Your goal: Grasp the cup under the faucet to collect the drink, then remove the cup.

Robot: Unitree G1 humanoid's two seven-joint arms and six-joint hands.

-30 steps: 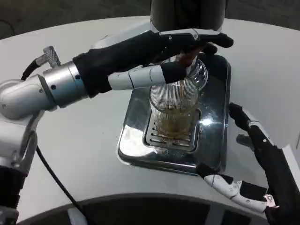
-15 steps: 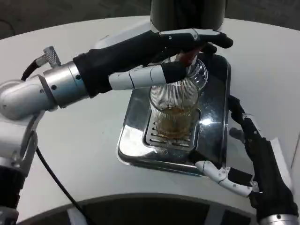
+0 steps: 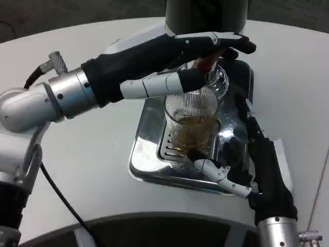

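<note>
The brown drink (image 3: 190, 132) is low in the glass cup (image 3: 190, 117). The drink should therefore stay well under the cup's rim when I carry the cup away.
A ribbed clear glass cup (image 3: 192, 122) stands on the grate of a shiny metal drip tray (image 3: 149, 154), partly filled with brown drink. A thin brown stream runs into it from the faucet above. My left hand (image 3: 169, 62) reaches across over the cup, its fingers (image 3: 226, 43) pressing on the red tap lever (image 3: 204, 64) of the dispenser (image 3: 205, 15). My right hand (image 3: 252, 159) is open just right of the cup, over the tray's right side, thumb (image 3: 218, 172) pointing toward the cup's base and not touching it.
The dispenser's dark cylindrical body rises at the top centre behind the tray. The white round table (image 3: 82, 164) spreads to the left and right of the tray, with its front edge near the bottom of the picture.
My right hand has moved left and forward from the table's right edge onto the tray beside the cup. The left hand stays on the lever, and the drink keeps flowing.
</note>
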